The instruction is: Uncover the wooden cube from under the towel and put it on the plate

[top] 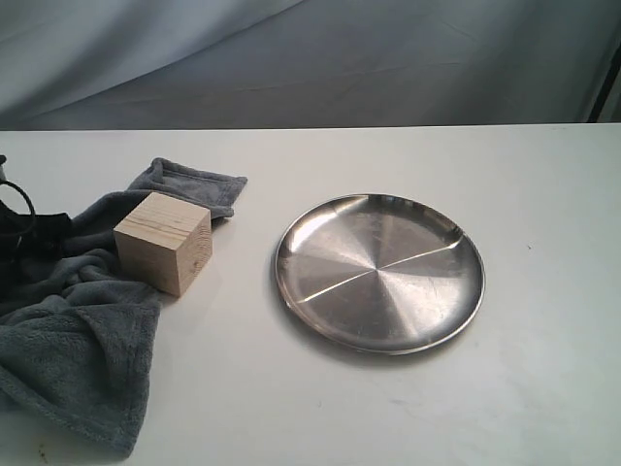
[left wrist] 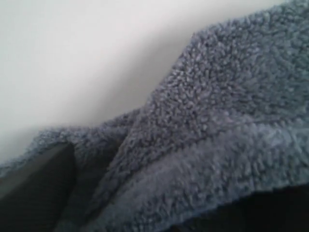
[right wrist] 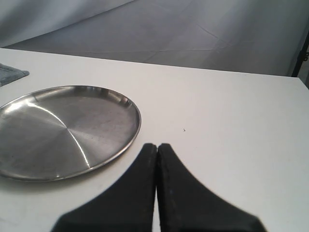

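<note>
My left gripper should first grab the fold [top: 89, 227] beside the cube and pull it away, because the towel still clings to the wooden cube's near side [top: 124, 264] and goes behind it.
The wooden cube [top: 163, 243] stands uncovered on the white table, resting against the dark-grey towel [top: 78, 320], which is bunched at the far left. My left gripper [top: 15, 228] sits at the left edge among the towel's folds. In the left wrist view the towel [left wrist: 217, 121] fills the space between its dark fingers [left wrist: 34, 188], but this gripper [left wrist: 159, 203] is opening wide, not shut on the cloth. The steel plate [top: 378, 272] lies to the right of the cube with nothing on it. My right gripper [right wrist: 157, 146] is shut and holds nothing, high above the table, out of the exterior view.
A grey cloth backdrop [top: 310, 58] hangs behind the table's far edge. White tabletop [top: 543, 194] stretches to the right of the plate. A corner of the towel [right wrist: 10, 73] shows beyond the plate in the right wrist view.
</note>
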You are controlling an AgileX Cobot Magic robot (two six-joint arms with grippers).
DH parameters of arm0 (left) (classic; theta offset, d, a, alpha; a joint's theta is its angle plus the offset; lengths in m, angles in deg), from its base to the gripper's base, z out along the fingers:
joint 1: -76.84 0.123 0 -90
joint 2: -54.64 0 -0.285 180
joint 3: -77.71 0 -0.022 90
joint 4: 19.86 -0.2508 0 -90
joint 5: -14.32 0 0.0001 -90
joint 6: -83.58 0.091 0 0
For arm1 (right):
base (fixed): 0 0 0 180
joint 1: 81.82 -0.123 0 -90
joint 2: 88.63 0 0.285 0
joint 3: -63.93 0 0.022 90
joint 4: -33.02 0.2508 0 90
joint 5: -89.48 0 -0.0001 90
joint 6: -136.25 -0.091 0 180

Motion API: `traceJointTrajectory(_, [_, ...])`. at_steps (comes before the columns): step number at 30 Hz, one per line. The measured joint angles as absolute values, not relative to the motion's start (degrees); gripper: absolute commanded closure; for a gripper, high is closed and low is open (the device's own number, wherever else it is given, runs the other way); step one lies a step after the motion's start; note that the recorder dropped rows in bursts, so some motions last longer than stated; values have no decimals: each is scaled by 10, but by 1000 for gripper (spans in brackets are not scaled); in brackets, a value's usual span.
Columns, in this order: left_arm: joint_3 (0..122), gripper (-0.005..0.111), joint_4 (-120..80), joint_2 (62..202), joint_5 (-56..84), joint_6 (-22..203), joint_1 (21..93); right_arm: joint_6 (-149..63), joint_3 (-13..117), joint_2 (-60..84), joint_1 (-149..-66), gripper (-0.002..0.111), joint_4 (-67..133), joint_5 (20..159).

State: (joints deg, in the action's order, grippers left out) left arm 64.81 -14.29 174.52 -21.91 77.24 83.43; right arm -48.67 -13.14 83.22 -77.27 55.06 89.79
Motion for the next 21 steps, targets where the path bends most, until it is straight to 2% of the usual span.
traceJointTrajectory(15, [659, 18, -122, 1668, -228, 822, 832, -487, -131, 832, -773, 105, 551, 898])
traceJointTrajectory(21, [659, 18, -118, 1701, -228, 936, 769, -487, -131, 832, -773, 105, 551, 898])
